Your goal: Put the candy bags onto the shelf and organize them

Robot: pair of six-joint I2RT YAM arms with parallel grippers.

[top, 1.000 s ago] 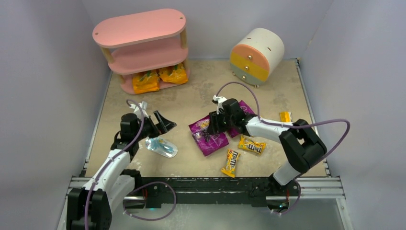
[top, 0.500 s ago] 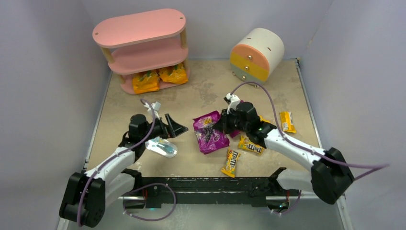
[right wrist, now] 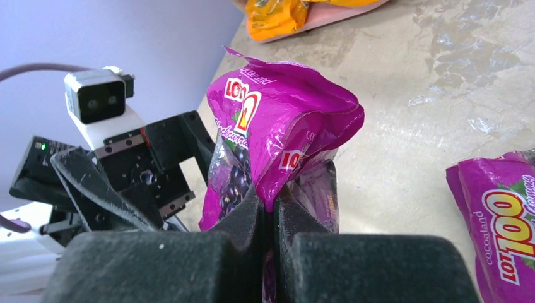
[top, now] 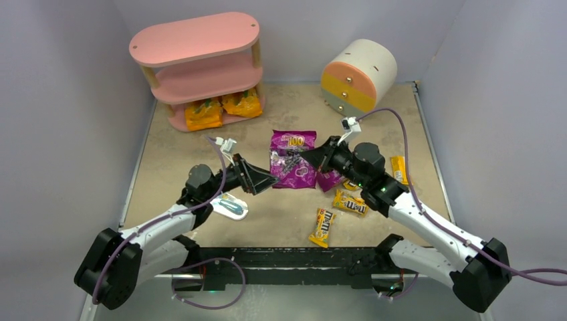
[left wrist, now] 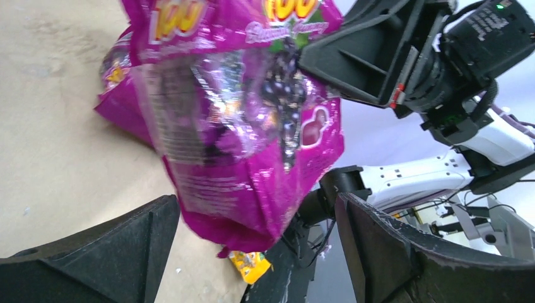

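Next, I take the purple bag [top: 282, 168] from my right gripper with my left gripper before I place it on the middle level, because the pink shelf [top: 204, 75] is on my left gripper's side.
My right gripper [top: 313, 158] is shut on a purple grape candy bag [top: 292, 158] and holds it up off the table; in the right wrist view the pads [right wrist: 246, 218] pinch the bag [right wrist: 277, 136] by an edge. My left gripper [top: 263, 179] is open just left of it; in the left wrist view the bag's lower end [left wrist: 240, 145] hangs between my open fingers [left wrist: 107, 255] without touching them. A second purple bag [top: 330, 180] lies on the table under my right arm. Two orange-yellow bags [top: 204, 113] [top: 242, 102] sit on the bottom tier of the pink shelf [top: 194, 41]. Small yellow M&M's packs [top: 323, 227] [top: 352, 202] [top: 398, 169] lie at the right.
A flat light-blue and white packet [top: 231, 206] lies by my left arm. A cream drum cabinet [top: 358, 75] with orange-yellow drawers stands at the back right. Walls close in the left, right and back. The shelf's top and middle tiers hold nothing.
My right gripper has lifted the purple bag off the table and carried it almost straight up. My left gripper has moved right, up to the bag, still open.
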